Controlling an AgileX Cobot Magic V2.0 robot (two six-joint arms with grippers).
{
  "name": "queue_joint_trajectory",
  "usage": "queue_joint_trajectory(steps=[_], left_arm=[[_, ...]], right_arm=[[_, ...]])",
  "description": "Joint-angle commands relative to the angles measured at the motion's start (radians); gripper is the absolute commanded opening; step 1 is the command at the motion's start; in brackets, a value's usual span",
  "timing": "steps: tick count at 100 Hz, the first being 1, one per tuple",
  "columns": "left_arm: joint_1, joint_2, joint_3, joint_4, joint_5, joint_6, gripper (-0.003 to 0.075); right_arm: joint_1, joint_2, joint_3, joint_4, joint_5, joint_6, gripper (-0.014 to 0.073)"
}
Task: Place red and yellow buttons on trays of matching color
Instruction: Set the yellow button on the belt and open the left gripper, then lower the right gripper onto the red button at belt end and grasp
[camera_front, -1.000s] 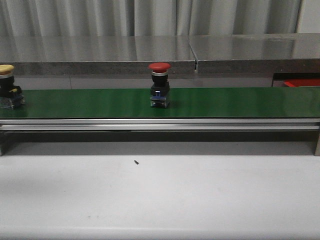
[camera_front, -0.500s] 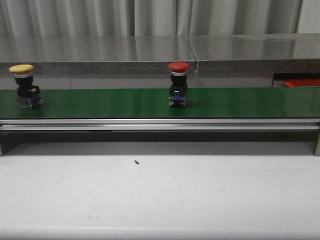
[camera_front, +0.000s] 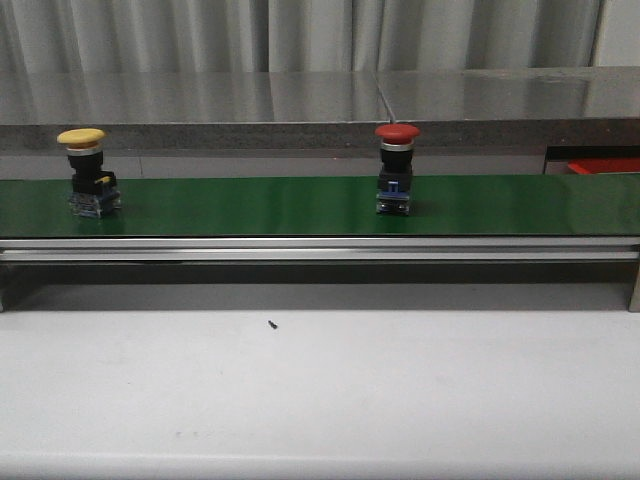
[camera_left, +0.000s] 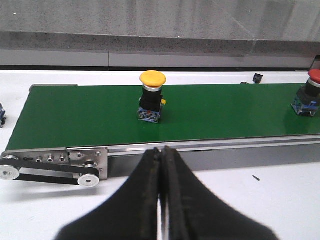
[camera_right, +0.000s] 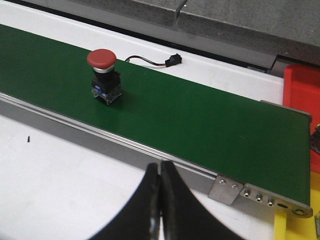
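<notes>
The red button is on the red tray's side of the belt, away from the robot's left gripper, so its red cap should be taken first by the right gripper.
A red button with a domed red cap stands upright on the green belt, right of its middle. A yellow button stands upright near the belt's left end. The left wrist view shows the yellow button and the red one at the frame's edge. The right wrist view shows the red button. A red tray shows as a strip at far right, also in the right wrist view, where a yellow corner shows too. My left gripper and right gripper are shut, empty, over the white table before the belt.
The belt runs on an aluminium frame with a roller and bracket at its left end. A grey stone counter runs behind it. A black connector on a cable lies behind the belt. A small dark speck lies on the white table.
Both buttons have moved right along the belt. The yellow one has come fully in from the left edge. Neither gripper shows in the earlier frames.
</notes>
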Motion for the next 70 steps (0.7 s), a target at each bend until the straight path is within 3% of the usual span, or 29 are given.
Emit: queue_joint_trajectory(steps=[1,14,24,35,70], left_arm=[[-0.007,0.003,-0.029,-0.023,-0.071,-0.001,-0.0019],[-0.007,0.003,-0.029,-0.023,-0.071,-0.001,-0.0019],[-0.007,0.003,-0.029,-0.016,-0.069,-0.001,-0.0019],[-0.007,0.003,-0.029,-0.016,-0.067,-0.001,-0.0019],[-0.007,0.003,-0.029,-0.016,-0.067,-0.001,-0.0019]], right_arm=[[0.002,0.006,-0.038,0.046,0.003,-0.006,0.0062],[0.002,0.038,-0.063,0.062,0.072,-0.006,0.0451],[0.002,0.083,-0.085,0.064,0.077,-0.006,0.0637],[0.002,0.147,-0.123,0.065,0.077,-0.002,0.0599],[0.002,0.47,-0.295,0.065,0.076,-0.026,0.0593]])
